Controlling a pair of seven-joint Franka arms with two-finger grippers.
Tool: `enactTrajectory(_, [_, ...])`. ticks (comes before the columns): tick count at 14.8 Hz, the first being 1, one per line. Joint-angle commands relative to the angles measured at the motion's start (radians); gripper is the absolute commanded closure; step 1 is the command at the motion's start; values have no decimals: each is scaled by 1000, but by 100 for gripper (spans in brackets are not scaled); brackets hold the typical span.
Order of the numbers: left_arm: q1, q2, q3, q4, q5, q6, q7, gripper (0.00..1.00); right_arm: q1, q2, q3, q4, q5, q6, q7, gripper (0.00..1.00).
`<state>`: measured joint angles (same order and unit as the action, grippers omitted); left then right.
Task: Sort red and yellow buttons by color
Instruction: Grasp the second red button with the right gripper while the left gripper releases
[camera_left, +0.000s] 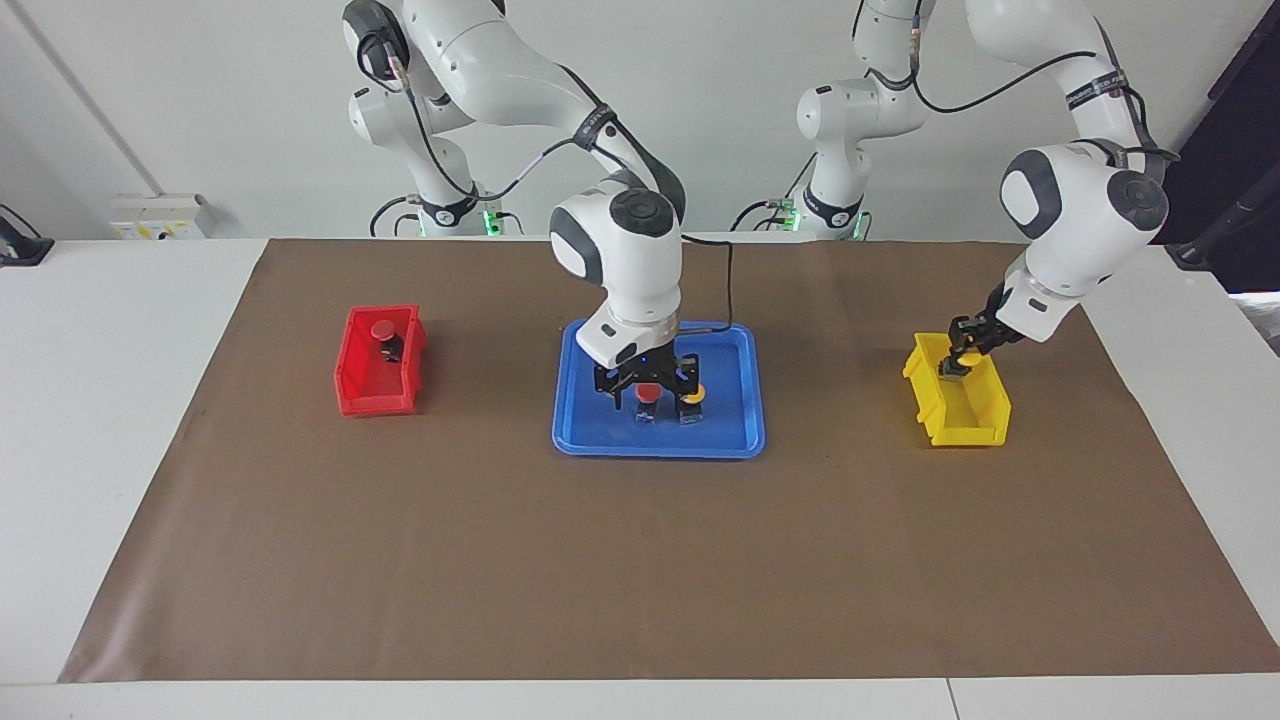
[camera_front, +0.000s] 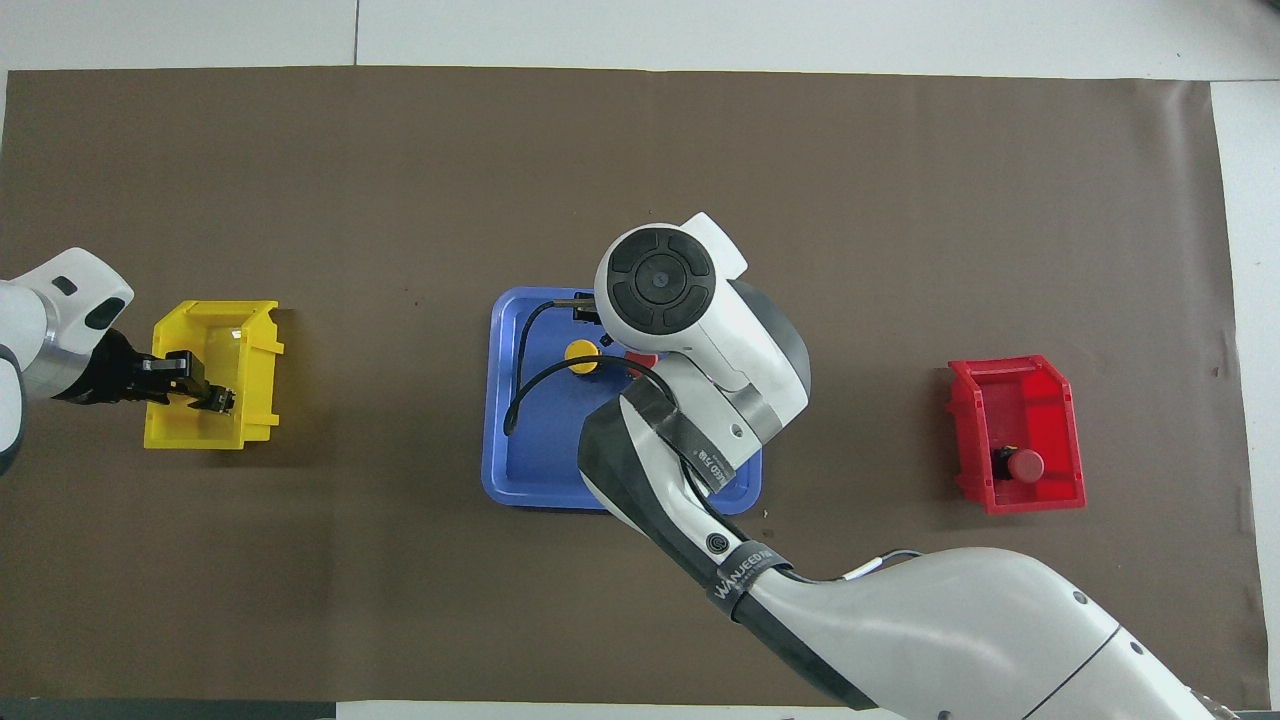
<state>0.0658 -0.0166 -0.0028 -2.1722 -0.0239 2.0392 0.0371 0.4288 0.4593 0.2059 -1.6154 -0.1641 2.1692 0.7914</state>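
I should expect a hidden black base under the tray's red button (camera_front: 642, 361) when I lift the button, because a black base (camera_front: 999, 461) sticks out behind the cap in the red bin.
My right gripper (camera_left: 648, 384) is above the blue tray (camera_left: 585, 440), open, with a red button (camera_left: 648, 392) below it. A yellow button (camera_left: 693, 393) stands close beside it in the tray. In the overhead view the arm hides most of that red button (camera_front: 643, 358); the yellow one (camera_front: 581, 356) shows. A second red button (camera_left: 383, 329) lies in the red bin (camera_left: 360, 392). My left gripper (camera_left: 962, 352) is over the yellow bin (camera_left: 975, 422), shut on a yellow button (camera_left: 966, 357) at the bin's rim.
The red bin (camera_front: 1060, 400) sits toward the right arm's end of the brown mat (camera_left: 640, 560), the yellow bin (camera_front: 250, 330) toward the left arm's end, the blue tray (camera_front: 520, 470) between them. White table borders the mat.
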Motion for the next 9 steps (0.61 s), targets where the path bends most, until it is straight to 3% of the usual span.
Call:
enactTrajectory(1, [9,-31,-10,-73,7,74,-14,99,-7,-4,0,-20,-20,11,11,14])
enactTrajectory(5, [9,-33,-8,-97,7,113,-13,95,-7,-11,1,-44,-17,1,3,16])
enactTrajectory(7, [11,-33,-8,-97,7,113,-3,62,-7,-16,3,-64,-12,15,3,16])
enactTrajectory(9, [20,-34,-8,-98,9,105,-3,51,-5,-18,6,-72,-8,26,3,16])
